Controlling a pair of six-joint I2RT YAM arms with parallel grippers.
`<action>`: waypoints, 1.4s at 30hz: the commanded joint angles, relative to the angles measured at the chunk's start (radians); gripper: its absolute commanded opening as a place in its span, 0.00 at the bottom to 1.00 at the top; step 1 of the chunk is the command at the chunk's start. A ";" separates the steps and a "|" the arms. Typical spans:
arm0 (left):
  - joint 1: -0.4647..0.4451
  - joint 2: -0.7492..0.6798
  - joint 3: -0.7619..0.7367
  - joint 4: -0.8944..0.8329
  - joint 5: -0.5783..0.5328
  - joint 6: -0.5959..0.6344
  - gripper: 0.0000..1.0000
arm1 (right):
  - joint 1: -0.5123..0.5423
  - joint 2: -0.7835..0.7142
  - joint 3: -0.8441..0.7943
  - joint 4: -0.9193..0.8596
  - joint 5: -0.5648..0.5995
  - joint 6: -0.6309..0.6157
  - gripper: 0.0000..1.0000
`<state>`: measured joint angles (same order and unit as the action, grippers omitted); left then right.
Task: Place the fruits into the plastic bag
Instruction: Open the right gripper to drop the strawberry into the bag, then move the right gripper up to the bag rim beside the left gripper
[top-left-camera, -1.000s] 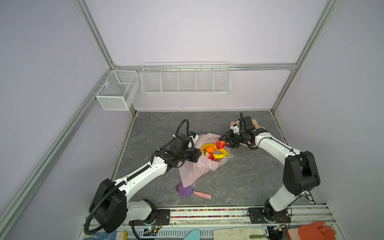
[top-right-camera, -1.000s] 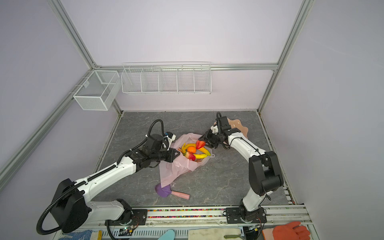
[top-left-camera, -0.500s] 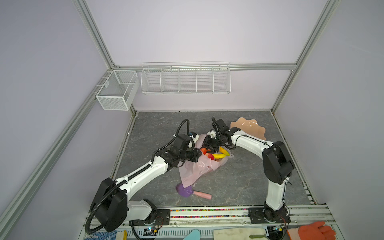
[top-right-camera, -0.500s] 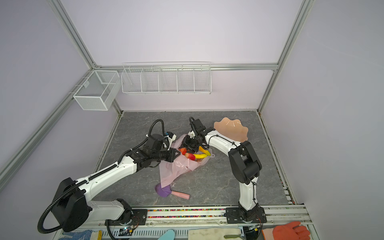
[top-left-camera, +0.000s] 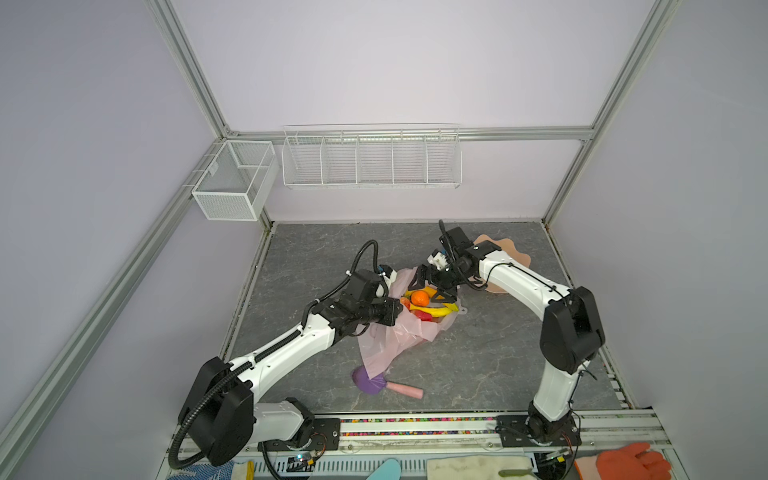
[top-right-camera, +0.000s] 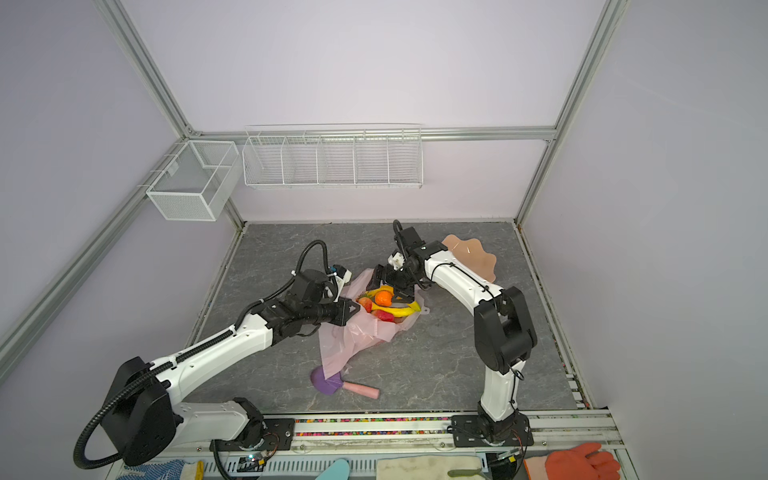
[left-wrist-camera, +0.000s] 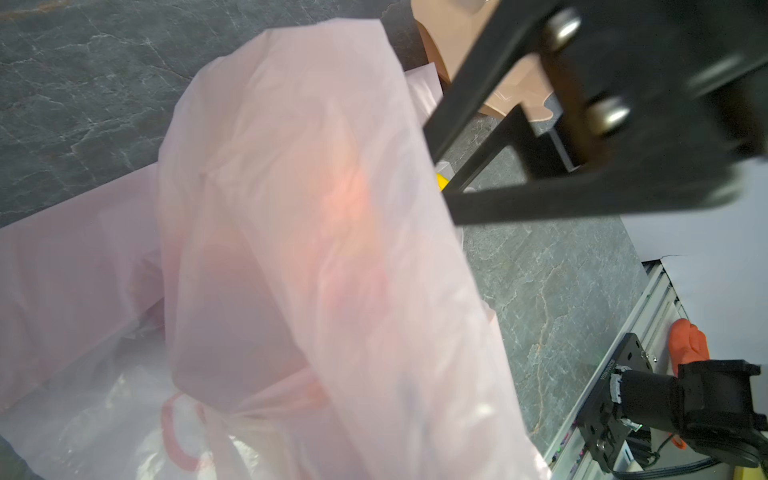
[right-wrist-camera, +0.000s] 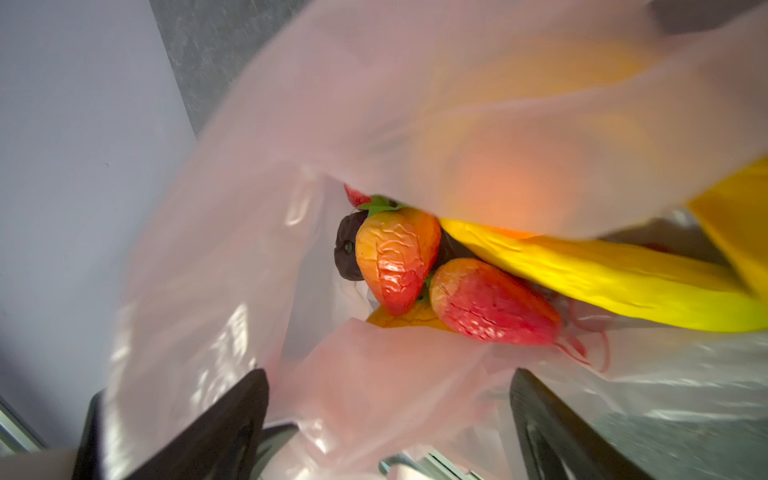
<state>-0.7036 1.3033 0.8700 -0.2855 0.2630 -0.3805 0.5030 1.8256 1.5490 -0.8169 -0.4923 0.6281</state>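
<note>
The banana's end is at the bag's loose rim, so the robot's right gripper should move outward, grab the bag's far rim and pull it up around the fruits.
The pale-pink plastic bag lies mid-table with its mouth held up. My left gripper is shut on the bag's near-left rim; in the left wrist view bag film covers its jaws. Inside the bag lie an orange, a banana and a strawberry. My right gripper hovers open just above the bag mouth, holding nothing. The right wrist view looks into the bag at two strawberries, a banana and a dark ball, with black fingers spread wide.
A peach wavy-edged bowl sits behind the right forearm. A purple round-headed tool with a pink handle lies in front of the bag, partly under its tail. Wire baskets hang on the back wall. An orange glove lies beyond the front rail.
My right gripper brought a strawberry from the bag's right side over the mouth, opened, and the strawberry now lies in the bag. The left gripper kept its hold.
</note>
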 joint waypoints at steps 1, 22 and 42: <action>-0.006 -0.021 -0.014 0.008 -0.012 0.009 0.00 | -0.038 -0.058 0.054 -0.158 0.093 -0.203 0.94; -0.006 -0.012 0.015 -0.021 -0.002 0.023 0.00 | -0.002 0.169 0.133 0.012 0.308 -0.813 0.94; -0.005 -0.033 0.022 -0.076 -0.052 0.047 0.00 | 0.012 0.299 0.205 0.084 0.507 -0.896 0.25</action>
<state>-0.7071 1.2995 0.8658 -0.3325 0.2382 -0.3588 0.5064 2.1010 1.7363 -0.7387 0.0257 -0.2382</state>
